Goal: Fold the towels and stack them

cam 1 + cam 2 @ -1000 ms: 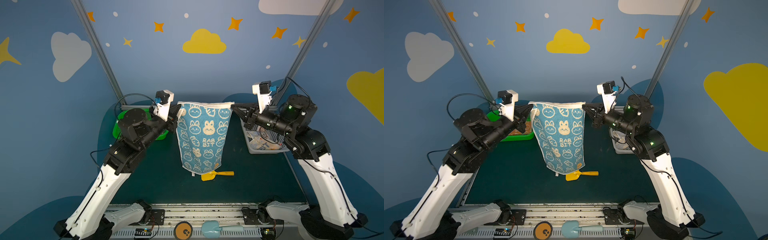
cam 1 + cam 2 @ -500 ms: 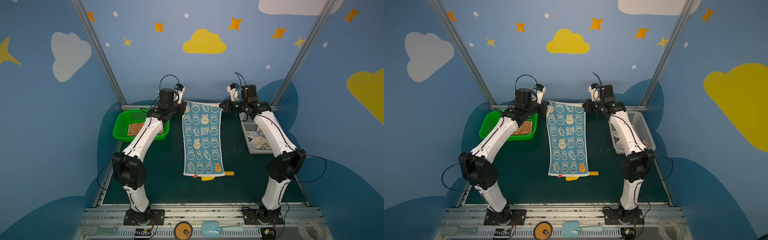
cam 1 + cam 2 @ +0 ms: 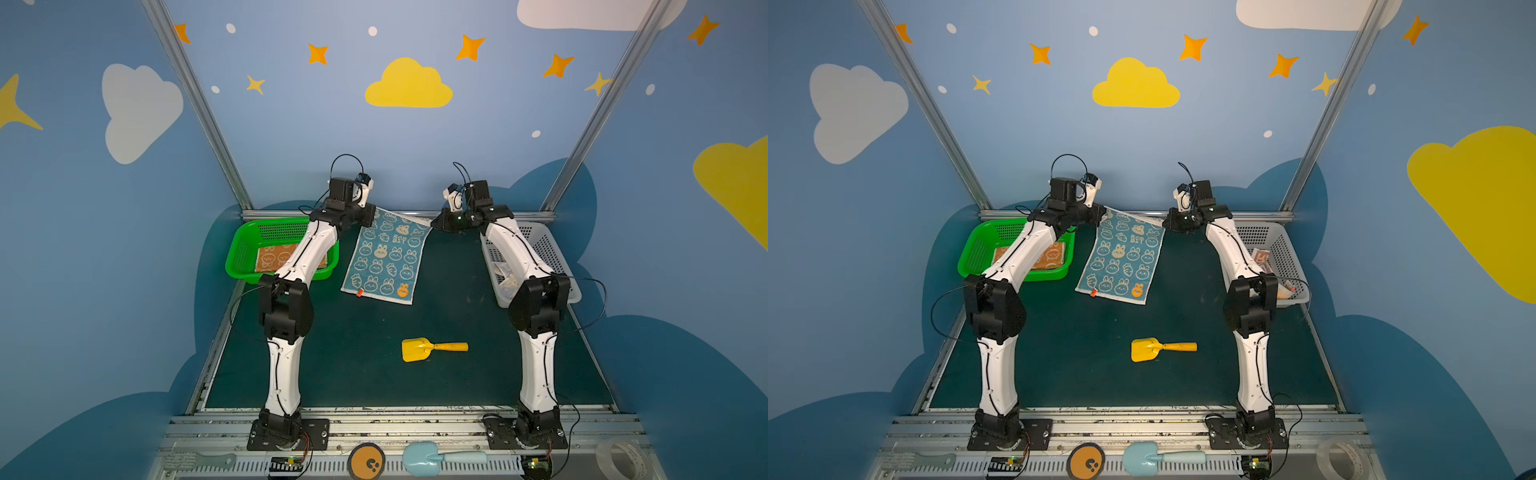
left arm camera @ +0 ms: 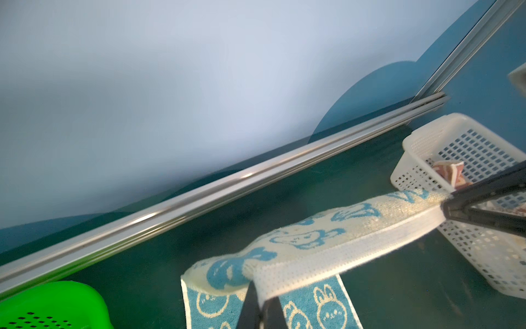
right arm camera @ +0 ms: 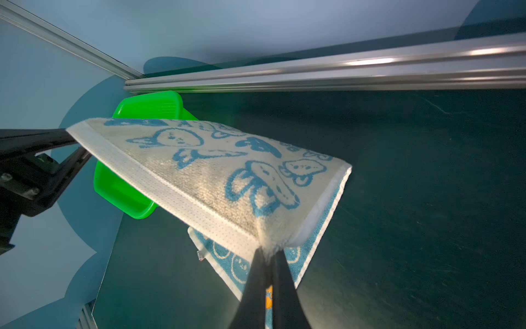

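Observation:
The blue towel's near edge (image 3: 379, 296) lies at a slant across the mat. Both my grippers already hold the towel by its white hem (image 3: 406, 216) and should next lay it straight before I fold it.
A blue towel with cream rabbit faces (image 3: 384, 257) (image 3: 1121, 257) stretches from the back rail toward the front. Its near edge rests on the dark mat. My left gripper (image 3: 371, 214) (image 4: 262, 296) is shut on the far left corner. My right gripper (image 3: 434, 224) (image 5: 267, 250) is shut on the far right corner. The white hem is taut between them, cream underside showing in both wrist views. An orange towel (image 3: 270, 257) lies in the green basket (image 3: 249, 232). A cream towel (image 3: 1262, 257) sits in the white basket (image 3: 552, 249), partly hidden by my right arm.
A yellow toy shovel (image 3: 432, 348) lies on the mat in front of the blue towel. The metal back rail (image 3: 519, 216) runs just behind both grippers. A light blue scoop (image 3: 440, 457) and an orange disc (image 3: 366, 462) lie on the front rail.
Both arms have reached from near the camera to the back rail, carrying the blue towel. It hung upright a second ago; now it slopes onto the mat, and the shovel is uncovered.

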### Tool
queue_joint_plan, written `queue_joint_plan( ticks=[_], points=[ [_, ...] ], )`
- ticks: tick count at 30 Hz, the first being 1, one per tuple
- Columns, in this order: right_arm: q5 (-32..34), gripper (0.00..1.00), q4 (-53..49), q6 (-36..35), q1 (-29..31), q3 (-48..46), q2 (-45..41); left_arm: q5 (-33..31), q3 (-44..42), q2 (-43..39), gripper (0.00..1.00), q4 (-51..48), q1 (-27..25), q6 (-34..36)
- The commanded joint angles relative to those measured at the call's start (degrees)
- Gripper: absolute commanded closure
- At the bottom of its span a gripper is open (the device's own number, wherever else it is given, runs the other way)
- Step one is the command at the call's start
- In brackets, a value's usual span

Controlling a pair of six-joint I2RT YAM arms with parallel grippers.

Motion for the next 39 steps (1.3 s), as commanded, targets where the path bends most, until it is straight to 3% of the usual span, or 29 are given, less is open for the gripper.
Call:
queue_joint_plan(
  ticks=[1,8,22,32,39],
  points=[
    [-1.1,1.0,-1.5,0.1,-1.0,3.2,3.4,-1.7,2.1,1.5,0.97,-1.8,1.1,1.8],
    [-3.1,1.0,-2.5,0.5,-1.6,4.5,4.7,-2.5,1.8,0.1,0.97,-4.3,2.4,2.1],
    [0.5,1.0,-4.4,-1.3,-1.7,2.0,-6.3,-0.5,-7.0,-13.9,0.97,-2.6,1.3,-2.0],
    [4.3,1.0,-10.0,-4.0,-5.0,9.8,-3.2,-1.3,-8.9,-16.2,0.97,-5.2,-2.0,-3.2],
    [4.4,1.0,-12.3,-4.8,-6.2,17.9,2.6,-2.7,-4.9,-14.8,0.97,-7.6,-2.5,-4.9]
  ],
)
